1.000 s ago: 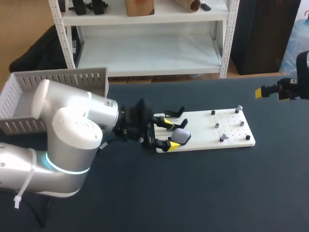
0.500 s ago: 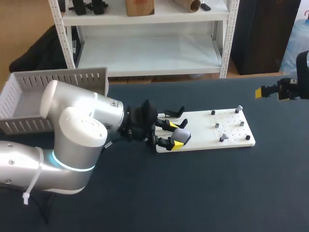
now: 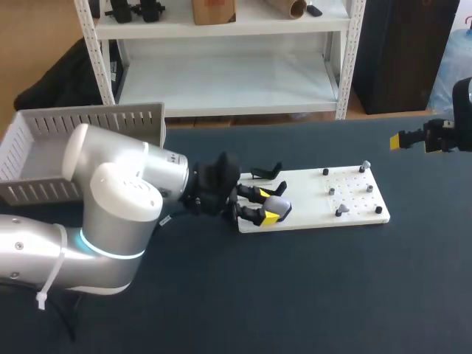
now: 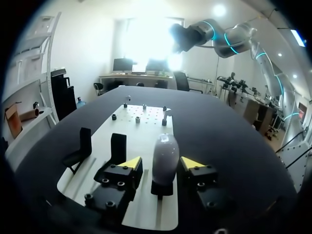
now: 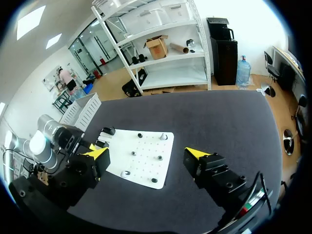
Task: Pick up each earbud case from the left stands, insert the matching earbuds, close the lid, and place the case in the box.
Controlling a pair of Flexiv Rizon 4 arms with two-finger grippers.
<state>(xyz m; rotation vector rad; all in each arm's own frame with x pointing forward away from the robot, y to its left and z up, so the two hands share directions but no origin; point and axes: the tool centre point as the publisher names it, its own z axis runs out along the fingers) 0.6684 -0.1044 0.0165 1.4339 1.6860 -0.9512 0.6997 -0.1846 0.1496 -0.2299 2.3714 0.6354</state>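
Note:
Earbuds (image 3: 342, 209) are still standing among the pegs. So I expect to find empty slots hidden inside the grey earbud case (image 3: 277, 206) when I open its lid.
A grey earbud case (image 4: 165, 157) stands upright on a black holder at the near-left end of the white board (image 4: 141, 122). My left gripper (image 4: 161, 164) is open around the case, one yellow tip on each side, with small gaps showing. From above, the same case (image 3: 278, 207) sits between the left gripper (image 3: 265, 206) fingers on the board (image 3: 354, 193). Two bare black stands (image 4: 85, 146) are beside it. Small earbuds (image 3: 341, 211) rest among pegs on the board's right half. My right gripper (image 5: 148, 155) hangs open and bare, high at the table's far right (image 3: 413, 139).
A slatted white box (image 3: 44, 140) stands at the table's back left, behind my left arm. The dark tabletop (image 3: 310, 287) spreads in front of and to the right of the board. Several small pegs (image 4: 138, 118) stick up from the board's far half.
My left gripper's fingers have drawn in around the grey case, and the arm slid slightly forward. The right arm has not moved.

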